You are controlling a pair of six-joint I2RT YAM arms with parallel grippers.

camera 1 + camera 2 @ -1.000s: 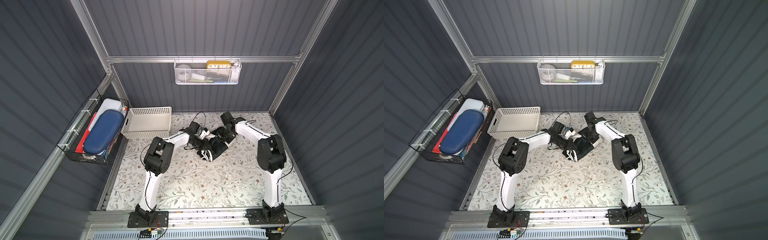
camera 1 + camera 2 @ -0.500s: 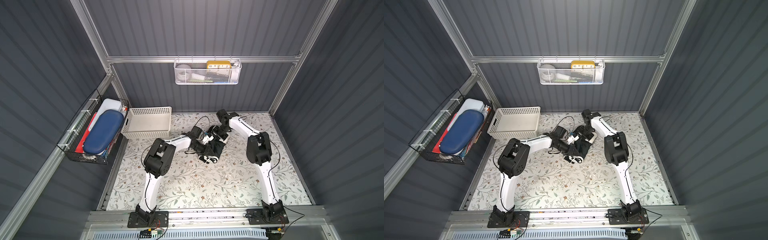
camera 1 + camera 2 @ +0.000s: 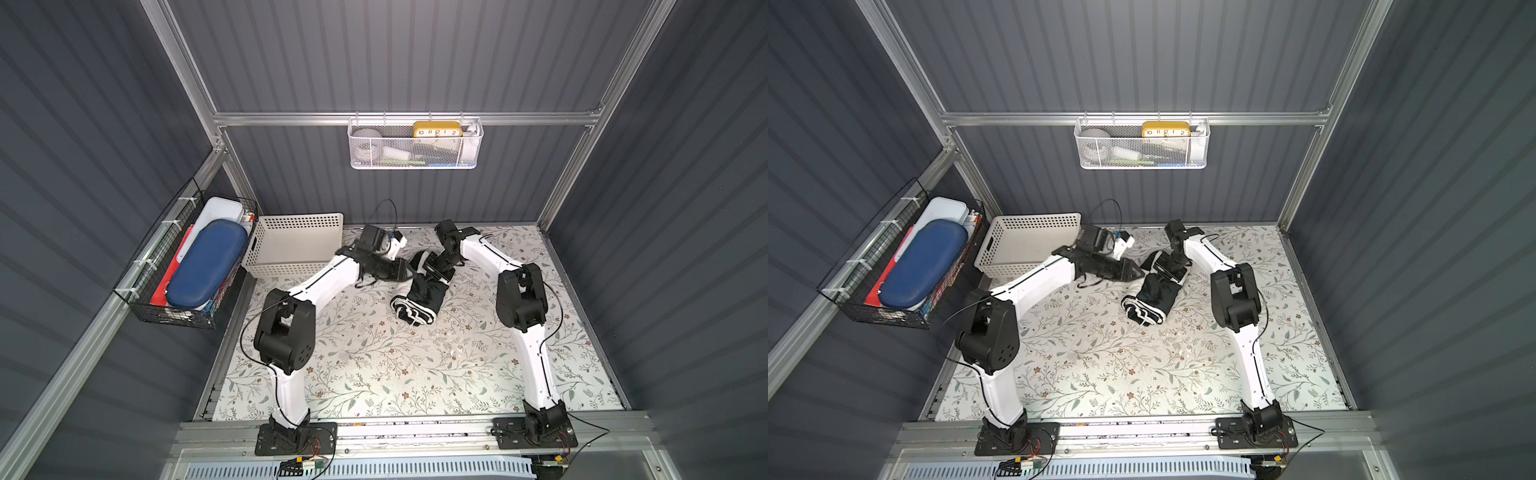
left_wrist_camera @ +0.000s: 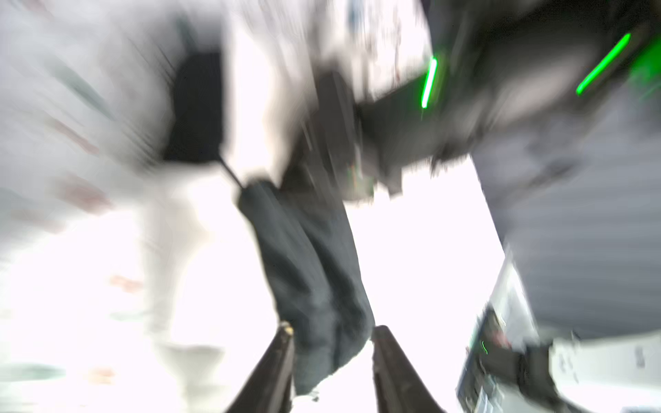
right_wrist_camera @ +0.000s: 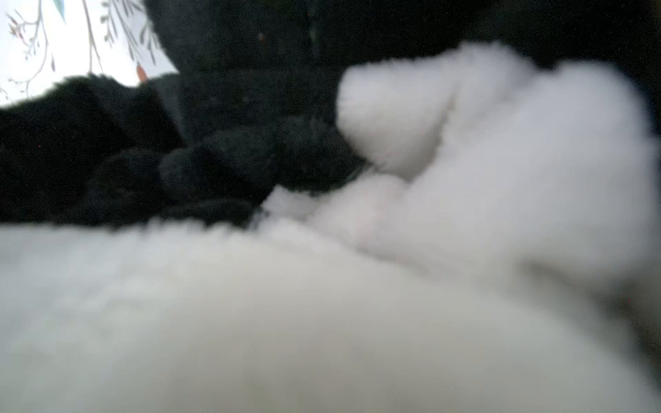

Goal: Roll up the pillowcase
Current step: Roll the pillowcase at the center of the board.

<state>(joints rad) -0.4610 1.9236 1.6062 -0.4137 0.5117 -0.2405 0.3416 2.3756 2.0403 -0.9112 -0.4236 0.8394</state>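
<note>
My right gripper sits on the roll's far end (image 3: 423, 259), so it should back away once my left gripper has grabbed the roll's side (image 3: 411, 289), before my left gripper lifts it to the basket.
The pillowcase (image 3: 419, 297) lies as a tight black and cream-white roll on the floral covering, in both top views (image 3: 1152, 297). My left gripper (image 3: 409, 272) hovers at the roll's far left side. In the blurred left wrist view its jaws (image 4: 332, 329) stand apart, with a dark fold of the pillowcase (image 4: 314, 271) loose between them. My right gripper (image 3: 438, 270) rests on the roll's far end. Plush pillowcase (image 5: 322, 304) fills the right wrist view and hides the fingers.
A cream perforated basket (image 3: 291, 245) stands at the back left, close behind the left arm. A black wire rack (image 3: 187, 266) with a blue case hangs on the left wall. A white mesh basket (image 3: 415, 143) hangs on the back wall. Floral covering (image 3: 395, 365) spreads towards the front.
The left jaws have opened and let go of the cloth. The left wrist has drawn back from the roll. The right arm has shifted slightly left, with its wrist still on the roll.
</note>
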